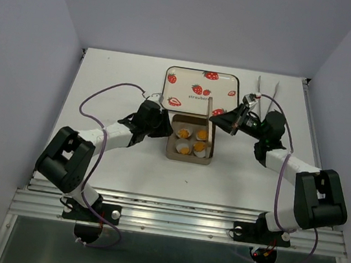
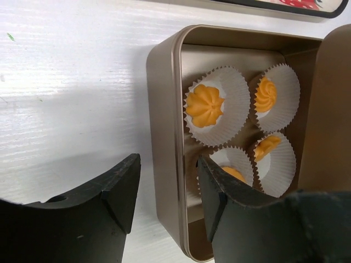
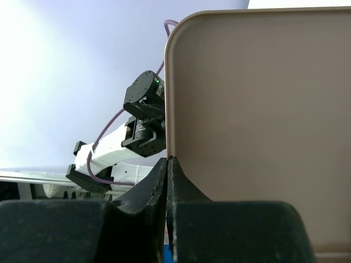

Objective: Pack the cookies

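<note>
The lid stands upright (image 1: 209, 133) above the open tin, so the robot's right gripper should tip the lid flat and slide it toward the tin's side at the left gripper (image 1: 169, 146).
A gold tin box (image 1: 188, 157) sits mid-table with four orange-yellow cookies (image 1: 185, 149) inside, each in a white paper cup. In the left wrist view the cookies (image 2: 204, 105) fill the tin (image 2: 162, 109). My left gripper (image 2: 167, 164) is open, one finger outside the tin's left wall and one inside; it also shows in the top view (image 1: 168, 130). My right gripper (image 3: 167, 161) is shut on the edge of the tin's lid (image 3: 258, 109). It holds the lid (image 1: 209, 113) upright at the tin's far right side, next to the right gripper (image 1: 221, 120).
A strawberry-printed tray (image 1: 188, 84) lies just behind the tin. Thin white sticks (image 1: 260, 88) lie at the back right. The left arm (image 3: 142, 120) shows beyond the lid in the right wrist view. The lid's face (image 2: 329, 109) stands at the tin's right.
</note>
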`<act>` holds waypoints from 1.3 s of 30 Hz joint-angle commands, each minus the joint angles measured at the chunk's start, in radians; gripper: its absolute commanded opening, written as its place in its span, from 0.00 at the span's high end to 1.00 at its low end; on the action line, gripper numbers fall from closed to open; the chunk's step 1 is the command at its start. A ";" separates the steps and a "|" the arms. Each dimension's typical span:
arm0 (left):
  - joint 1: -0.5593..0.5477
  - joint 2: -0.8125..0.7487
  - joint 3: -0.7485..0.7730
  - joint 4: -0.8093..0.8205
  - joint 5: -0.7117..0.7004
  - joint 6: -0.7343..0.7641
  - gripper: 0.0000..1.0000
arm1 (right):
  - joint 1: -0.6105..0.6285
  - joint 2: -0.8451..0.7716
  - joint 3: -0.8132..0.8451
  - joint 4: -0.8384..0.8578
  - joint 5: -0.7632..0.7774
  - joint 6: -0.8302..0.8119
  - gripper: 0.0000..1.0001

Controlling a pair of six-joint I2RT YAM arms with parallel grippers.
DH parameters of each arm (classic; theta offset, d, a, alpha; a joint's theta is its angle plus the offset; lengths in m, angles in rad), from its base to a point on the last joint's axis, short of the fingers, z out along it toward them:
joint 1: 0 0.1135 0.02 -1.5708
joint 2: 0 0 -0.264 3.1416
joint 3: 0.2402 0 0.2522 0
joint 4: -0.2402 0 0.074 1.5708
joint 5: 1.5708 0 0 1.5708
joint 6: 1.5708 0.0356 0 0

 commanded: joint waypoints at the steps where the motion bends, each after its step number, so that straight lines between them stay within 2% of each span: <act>1: -0.006 -0.011 0.042 0.004 -0.037 0.011 0.45 | -0.027 -0.016 -0.012 0.111 -0.022 0.020 0.94; 7: -0.006 -0.004 0.044 0.006 -0.043 0.008 0.52 | -0.059 -0.033 -0.031 0.112 -0.030 0.021 0.93; 24: -0.006 0.006 0.053 -0.003 -0.052 0.006 0.62 | -0.194 -0.011 -0.077 0.135 -0.100 0.014 0.89; 35: -0.006 0.022 0.082 -0.014 -0.052 0.010 0.63 | -0.244 0.033 -0.104 0.131 -0.137 -0.028 0.81; 39: -0.006 0.031 0.093 -0.020 -0.052 0.014 0.66 | -0.266 0.048 -0.106 0.123 -0.136 -0.035 0.72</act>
